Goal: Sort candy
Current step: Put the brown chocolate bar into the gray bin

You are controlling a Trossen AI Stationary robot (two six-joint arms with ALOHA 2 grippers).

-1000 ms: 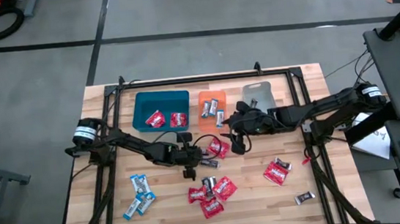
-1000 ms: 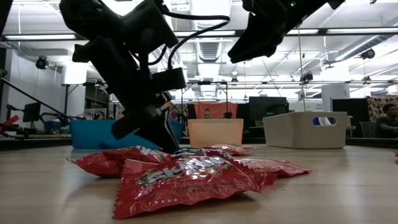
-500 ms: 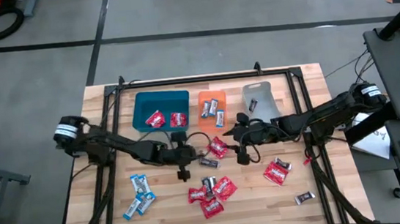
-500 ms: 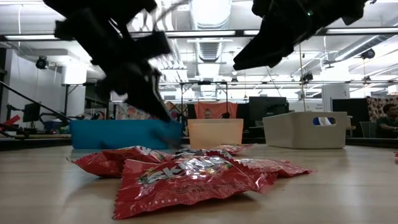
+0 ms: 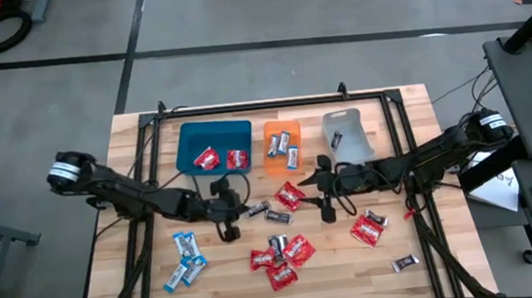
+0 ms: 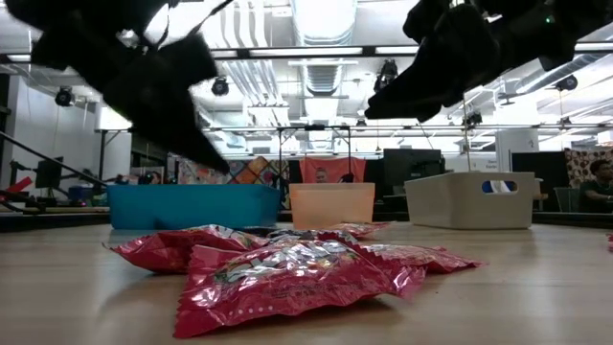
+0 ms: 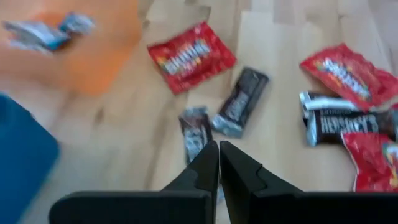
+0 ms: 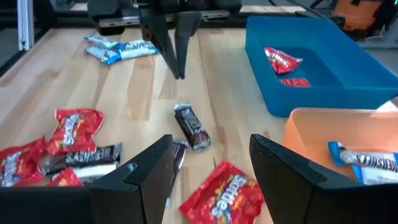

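My left gripper should open, go down around the dark bar (image 5: 257,209) and hand it to my right gripper for the grey tray (image 5: 348,137), because the bar lies below my left gripper's closed fingers.
Candy lies scattered on the wooden table: red packs (image 5: 282,260), blue-and-white bars (image 5: 187,259) and dark bars (image 5: 257,209). My left gripper (image 5: 242,210) hangs shut and holds nothing, left of the table's middle. Its tips (image 7: 217,152) stand above and just short of a dark bar (image 7: 196,134) that lies flat on the wood. My right gripper (image 5: 316,196) hovers open right of the middle, over the edge of a red pack (image 8: 221,193). Nothing is between its fingers (image 8: 155,162).
Along the far side stand a blue tray (image 5: 187,137) with two red packs, an orange tray (image 5: 272,129) with blue-and-white bars and a grey tray (image 5: 351,121) with one dark bar. Further packs lie near the right arm (image 5: 369,227) and at the front right (image 5: 404,264).
My left gripper has drawn back toward the table's left edge, risen and rolled, staying shut. Two dark bars now show on the wood where it stood. My right gripper has sunk and come toward the near edge, away from the trays, still open.
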